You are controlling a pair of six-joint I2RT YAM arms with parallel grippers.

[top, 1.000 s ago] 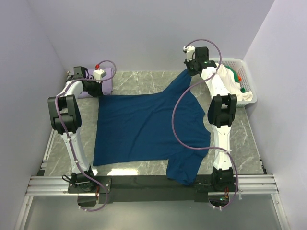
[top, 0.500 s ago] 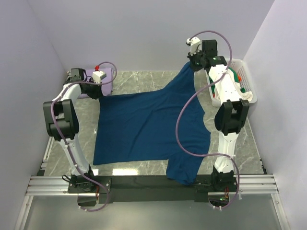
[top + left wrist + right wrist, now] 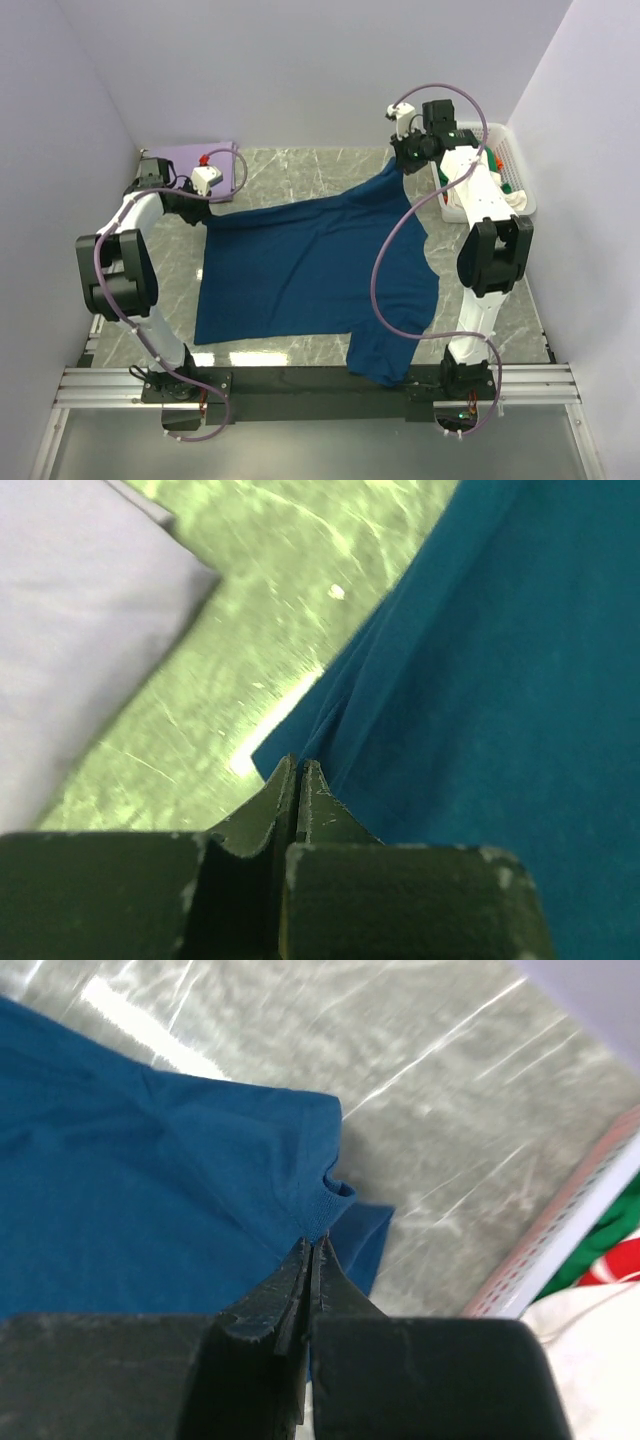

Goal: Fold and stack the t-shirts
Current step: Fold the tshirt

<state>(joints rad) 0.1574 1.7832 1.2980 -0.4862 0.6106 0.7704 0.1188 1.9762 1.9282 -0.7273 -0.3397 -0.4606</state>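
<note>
The dark navy-blue t-shirt's far edge (image 3: 302,206) is stretched tight to both grippers, so my right gripper should now lower its end onto the t-shirt's body (image 3: 398,238) and let go there.
The dark navy-blue t-shirt (image 3: 310,260) lies spread across the marble table, one part hanging over the near edge. My left gripper (image 3: 205,199) is shut on its far left corner (image 3: 330,730), low at the table. My right gripper (image 3: 403,162) is shut on the far right edge near the ribbed collar (image 3: 325,1200), holding it lifted above the table. A pale lavender t-shirt (image 3: 215,160) lies folded at the far left corner; it also shows in the left wrist view (image 3: 70,630). White and green tees with red-orange bits (image 3: 505,180) sit in the basket.
A white lattice basket (image 3: 522,190) stands at the far right against the wall; its rim shows in the right wrist view (image 3: 560,1240). Walls close in on the left, back and right. A metal rail (image 3: 320,385) runs along the near edge.
The right gripper has moved right and up with the shirt's edge. The left gripper has drawn its corner toward me and up, off the lavender shirt. The navy shirt's far edge is drawn toward me.
</note>
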